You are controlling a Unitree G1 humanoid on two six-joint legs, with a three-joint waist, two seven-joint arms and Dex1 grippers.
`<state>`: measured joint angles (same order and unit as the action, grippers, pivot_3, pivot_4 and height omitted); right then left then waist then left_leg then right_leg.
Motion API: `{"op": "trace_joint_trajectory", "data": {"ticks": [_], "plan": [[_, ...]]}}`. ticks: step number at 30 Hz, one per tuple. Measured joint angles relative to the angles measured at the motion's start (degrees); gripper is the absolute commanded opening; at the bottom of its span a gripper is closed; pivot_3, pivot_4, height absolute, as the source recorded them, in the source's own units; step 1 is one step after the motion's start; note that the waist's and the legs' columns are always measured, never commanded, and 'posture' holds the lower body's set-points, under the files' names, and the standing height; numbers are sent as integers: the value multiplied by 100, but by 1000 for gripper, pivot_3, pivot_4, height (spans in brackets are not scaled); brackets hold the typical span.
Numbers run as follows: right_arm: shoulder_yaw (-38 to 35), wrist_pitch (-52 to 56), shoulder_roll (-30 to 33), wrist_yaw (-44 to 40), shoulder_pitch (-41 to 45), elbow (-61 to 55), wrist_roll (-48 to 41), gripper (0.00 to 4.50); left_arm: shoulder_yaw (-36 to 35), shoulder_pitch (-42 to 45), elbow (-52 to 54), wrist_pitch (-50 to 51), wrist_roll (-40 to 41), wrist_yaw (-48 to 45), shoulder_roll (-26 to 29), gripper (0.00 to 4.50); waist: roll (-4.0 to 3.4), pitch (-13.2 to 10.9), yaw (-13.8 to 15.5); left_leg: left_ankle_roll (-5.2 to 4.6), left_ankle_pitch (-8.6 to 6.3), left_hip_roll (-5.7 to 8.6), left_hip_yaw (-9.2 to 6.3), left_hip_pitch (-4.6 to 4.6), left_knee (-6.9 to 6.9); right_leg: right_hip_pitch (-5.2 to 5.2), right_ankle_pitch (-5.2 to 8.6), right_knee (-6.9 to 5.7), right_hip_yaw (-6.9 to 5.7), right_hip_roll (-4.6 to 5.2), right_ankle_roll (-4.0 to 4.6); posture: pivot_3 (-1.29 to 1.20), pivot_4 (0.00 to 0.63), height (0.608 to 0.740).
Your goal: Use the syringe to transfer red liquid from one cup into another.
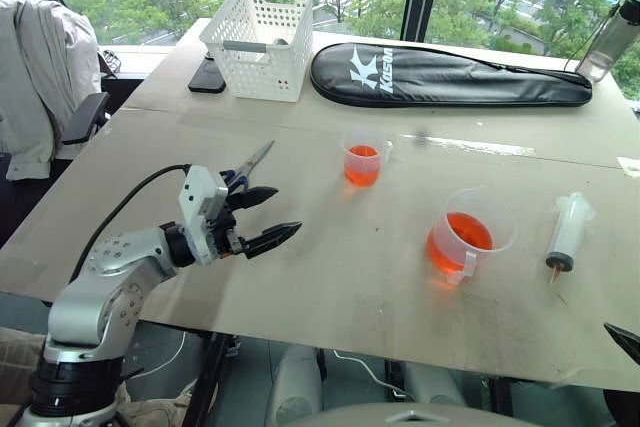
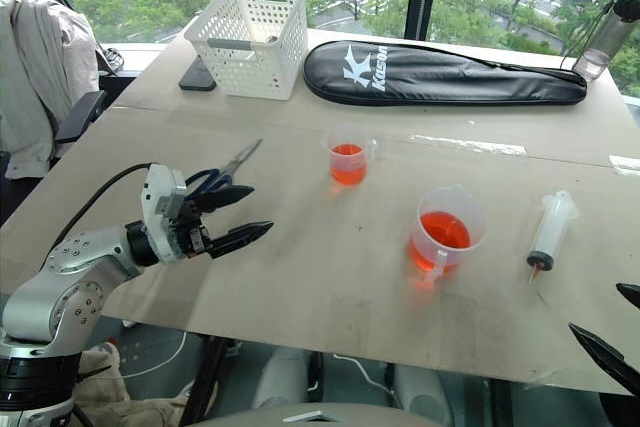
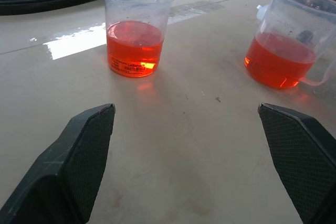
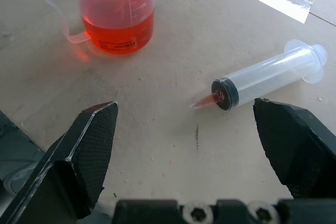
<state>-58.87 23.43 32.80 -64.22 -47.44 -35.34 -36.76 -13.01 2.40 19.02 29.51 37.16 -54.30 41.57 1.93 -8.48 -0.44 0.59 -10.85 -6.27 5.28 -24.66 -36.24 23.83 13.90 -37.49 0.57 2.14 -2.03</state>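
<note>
My right gripper is open and should keep moving toward the syringe's body (image 1: pixel 569 224) and then close around it, since the syringe lies clear of the wider cup (image 1: pixel 468 234).
The syringe (image 1: pixel 568 232) lies flat on the table at the right, plunger pushed in and reddish tip toward the near edge. Left of it stands the wider handled cup (image 1: pixel 468 237), holding red liquid (image 1: pixel 462 239). The smaller cup (image 1: pixel 362 159) stands farther back toward the middle, also about a third full of red liquid. My left gripper (image 1: pixel 288 209) hovers open over the table's left part, pointing toward the cups (image 3: pixel 137 24), nothing between its fingers. My right gripper (image 4: pixel 185 104) is open at the near right edge, just short of the syringe (image 4: pixel 268 74), and empty.
Scissors (image 1: pixel 250 164) lie just behind the left gripper. At the back stand a white basket (image 1: pixel 258 39), a black phone (image 1: pixel 207 77), a long black racket case (image 1: pixel 450 75) and a bottle (image 1: pixel 610 39). A chair with a draped jacket (image 1: pixel 40 77) is at the left.
</note>
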Motion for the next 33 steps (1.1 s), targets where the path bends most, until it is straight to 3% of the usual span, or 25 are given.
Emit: {"op": "trace_joint_trajectory", "data": {"ticks": [2,3,11,14,17,18,23,27,33], "plan": [[7,36,4,94,30,-14,-19,4500,1,3,-1,3,5,1,-2,4447,-1,0,0,0,0,0,-1,0,0,0,0,0,0,1,0,0,150,724],[51,264,35,616,319,-103,-42,4500,29,105,-3,30,25,16,-59,4447,0,0,-4,0,0,0,-1,0,0,0,0,1,0,2,0,0,150,724],[169,1696,666,2414,1301,-757,-931,4500,257,604,43,164,246,6,-196,4447,-11,4,-5,-2,1,9,16,-11,1,-2,-10,0,2,-12,18,0,150,724],[265,2727,1436,3211,1819,-751,-1249,4500,365,849,84,161,318,-188,-179,4447,-9,3,-4,-28,14,13,23,-10,0,-3,-10,1,12,-13,18,0,150,724],[500,3688,1806,3956,2484,-571,-1620,4500,515,981,256,157,372,-426,-146,4447,2,9,-4,-31,15,13,12,-6,-3,-13,-10,0,7,-18,18,0,150,724],[1095,4841,2043,4865,3864,138,-1794,4500,706,1167,311,151,397,-656,-95,4447,7,2,-44,-32,16,19,16,-1,-10,-12,-12,-2,21,-17,17,0,150,724],[2021,6682,2103,6054,6343,1816,-1725,4500,934,1546,475,149,491,-903,-60,4447,2,1,-35,-35,17,27,6,-8,-8,-4,-12,-11,30,-24,19,0,150,724],[2952,6871,2402,6806,7385,3389,-2008,4500,937,1685,572,226,635,-967,-49,4447,0,-1,-11,-47,10,31,5,-19,-1,0,-1,-5,31,-25,3,0,150,724],[4080,6872,2588,7501,8060,4722,-2683,4500,948,1688,698,270,747,-977,-43,4447,0,-1,-30,-59,2,34,13,-19,-3,1,0,-3,43,-25,-16,0,150,724]]}}
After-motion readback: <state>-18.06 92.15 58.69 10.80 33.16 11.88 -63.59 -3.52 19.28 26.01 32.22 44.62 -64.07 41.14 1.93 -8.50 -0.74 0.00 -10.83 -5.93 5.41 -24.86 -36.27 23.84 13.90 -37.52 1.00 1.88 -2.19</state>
